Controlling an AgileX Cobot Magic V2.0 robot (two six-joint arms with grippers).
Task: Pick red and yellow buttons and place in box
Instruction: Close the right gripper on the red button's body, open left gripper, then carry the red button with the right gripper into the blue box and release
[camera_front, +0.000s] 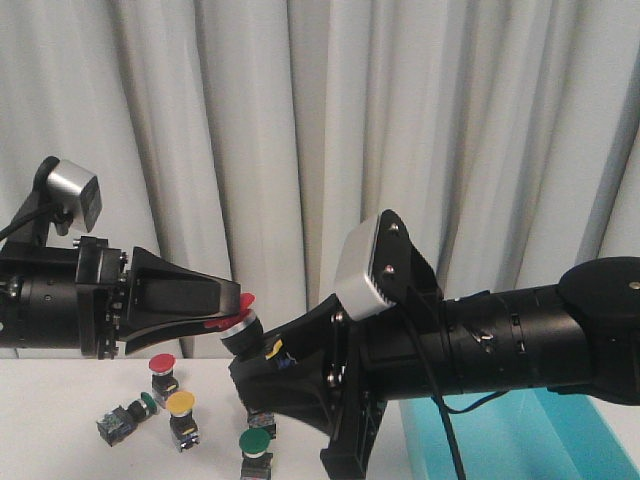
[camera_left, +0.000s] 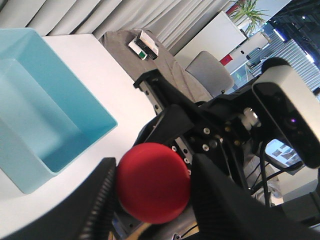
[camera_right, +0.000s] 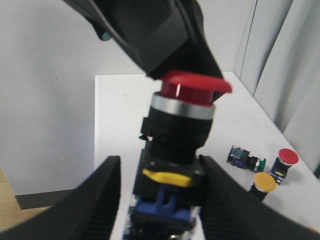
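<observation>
The red button's cap (camera_front: 247, 301) is in my left gripper, far from the turquoise box. My right gripper should take hold of the button's body (camera_front: 242, 334) before my left gripper opens.
A red button (camera_front: 238, 322) with a red mushroom cap and a black-and-grey body hangs in the air between both grippers. My left gripper (camera_front: 238, 308) is shut on its cap; the cap (camera_left: 154, 182) fills the space between the fingers. My right gripper (camera_front: 250, 360) stands open around the button's body (camera_right: 172, 150), with a gap on one side. A second red button (camera_front: 163, 368) and a yellow button (camera_front: 181, 405) stand on the table below; they also show in the right wrist view as red (camera_right: 287, 157) and yellow (camera_right: 264, 182). The turquoise box (camera_front: 520, 440) sits at the right (camera_left: 45, 115).
A green-capped button (camera_front: 257, 445) stands near the front, and another green one (camera_front: 125, 418) lies on its side at the left (camera_right: 245, 159). The white table (camera_front: 60, 400) ends at grey curtains (camera_front: 300, 120) behind. The right arm (camera_front: 500, 340) reaches across over the box.
</observation>
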